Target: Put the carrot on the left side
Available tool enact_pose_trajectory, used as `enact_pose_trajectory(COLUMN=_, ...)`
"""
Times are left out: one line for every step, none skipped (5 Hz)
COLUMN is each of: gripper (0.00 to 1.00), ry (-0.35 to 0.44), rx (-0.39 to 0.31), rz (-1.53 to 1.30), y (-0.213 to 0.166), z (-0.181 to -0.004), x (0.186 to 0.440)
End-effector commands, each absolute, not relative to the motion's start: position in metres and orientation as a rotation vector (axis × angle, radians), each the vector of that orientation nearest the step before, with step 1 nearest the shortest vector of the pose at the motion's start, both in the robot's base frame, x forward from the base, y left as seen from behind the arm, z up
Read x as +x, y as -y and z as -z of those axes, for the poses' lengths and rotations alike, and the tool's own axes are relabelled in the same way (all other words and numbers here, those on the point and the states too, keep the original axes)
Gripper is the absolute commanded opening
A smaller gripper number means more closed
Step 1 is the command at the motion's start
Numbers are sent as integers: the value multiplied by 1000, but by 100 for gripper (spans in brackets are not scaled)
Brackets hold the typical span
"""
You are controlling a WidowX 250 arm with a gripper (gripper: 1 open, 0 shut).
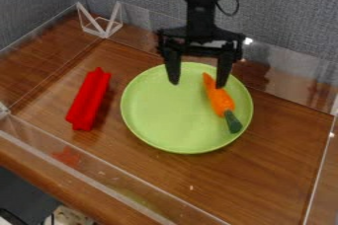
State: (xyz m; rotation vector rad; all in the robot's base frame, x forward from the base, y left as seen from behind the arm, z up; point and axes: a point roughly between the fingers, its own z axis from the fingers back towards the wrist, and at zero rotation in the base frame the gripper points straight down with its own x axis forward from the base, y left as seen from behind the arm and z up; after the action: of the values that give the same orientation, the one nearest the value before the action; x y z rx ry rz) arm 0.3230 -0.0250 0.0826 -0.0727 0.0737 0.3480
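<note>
My gripper should keep moving down and sideways toward the carrot's upper end (211, 86) until its two fingers are on either side of it, because my open fingers are still too high and off to one side of the orange carrot (220, 101).
A small orange carrot (219, 99) with a dark green stem end lies on the right part of a lime green plate (165, 115). My black gripper (200, 74) hangs straight down over the plate's far right part, open, its fingers spread wide. The right finger (226, 74) stands just above the carrot's upper end, and the left finger sits over bare plate. Nothing is between the fingers.
A long red block (89, 97) lies on the wooden table left of the plate. A white wire stand (101, 18) sits at the back left. Clear plastic walls edge the table at the front and right.
</note>
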Motion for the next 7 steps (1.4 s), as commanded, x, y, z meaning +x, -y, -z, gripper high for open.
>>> enact_pose_trajectory(gripper=100, ry=3, rx=-103, rz=-329, y=34, z=-84, x=344)
enact_pose_trajectory(gripper=100, ry=11, rx=-111, rz=-317, y=38, z=-72, x=353)
enact_pose_trajectory(gripper=100, ry=28, rx=-115, rz=-388, y=43, z=-61, x=358)
enact_pose_trajectory(gripper=100, ry=45, rx=-120, rz=-450, y=46, z=-51, x=362)
enact_pose_trajectory(gripper=0, ry=50, rx=-114, rz=-502, y=54, z=-53, x=368)
enact_pose_trajectory(gripper=0, ry=67, rx=-112, rz=-558, y=58, z=-62, x=373)
enact_pose_trajectory(gripper=0, ry=83, rx=-113, rz=-542, y=57, z=-70, x=371)
